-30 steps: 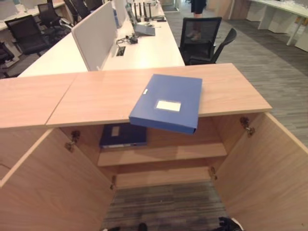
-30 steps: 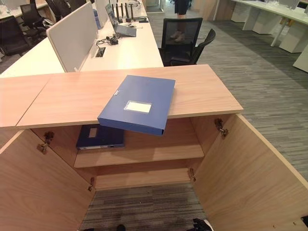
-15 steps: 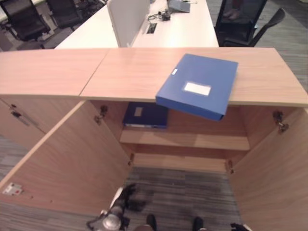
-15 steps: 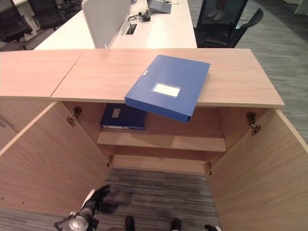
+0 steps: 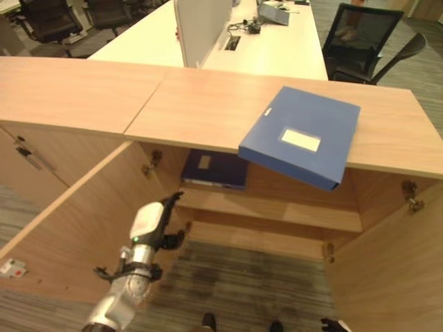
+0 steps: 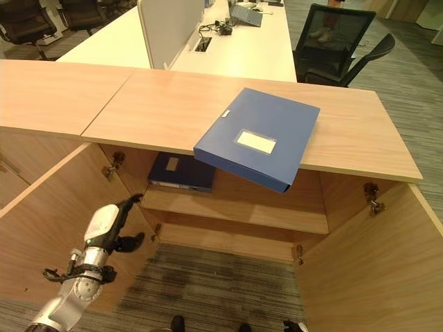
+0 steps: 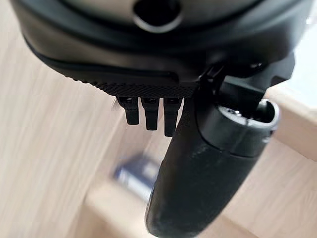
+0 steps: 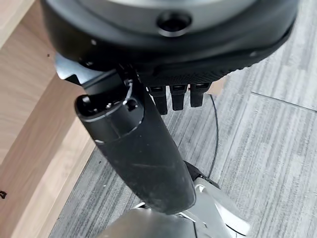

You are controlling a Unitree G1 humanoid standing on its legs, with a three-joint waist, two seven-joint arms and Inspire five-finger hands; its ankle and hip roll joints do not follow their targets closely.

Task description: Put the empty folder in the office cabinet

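I expect the blue folder [image 5: 311, 121] to stay stiff and closed when I carry it with one hand, because the overhanging edge [image 5: 288, 168] is thick and straight like a box.
A blue folder [image 5: 301, 145] with a white label lies on the wooden cabinet top [image 5: 201, 111], its near corner hanging over the front edge above the open cabinet. A second, darker blue folder [image 5: 214, 168] lies flat at the left of the shelf [image 5: 277, 207] inside; it shows blurred [image 7: 134, 174] past my left hand's fingers. My left hand [image 5: 154, 221] is raised low at the left, open, beside the inside of the left door and below the shelf, holding nothing. My right hand [image 8: 148, 148] hangs open over the carpet, its dark tip [image 5: 332, 325] at the bottom edge.
Both cabinet doors stand open: the left door [image 5: 69, 228] and the right door [image 5: 391, 270] flank a strip of grey carpet [image 5: 242, 283]. A neighbouring cabinet [image 5: 62, 90] adjoins at the left. Behind are white desks with a divider [image 5: 201, 28] and black office chairs [image 5: 367, 41].
The camera has shifted. My left hand has risen from near the floor to beside the left door, nearer the shelf. The folder on top has not moved.
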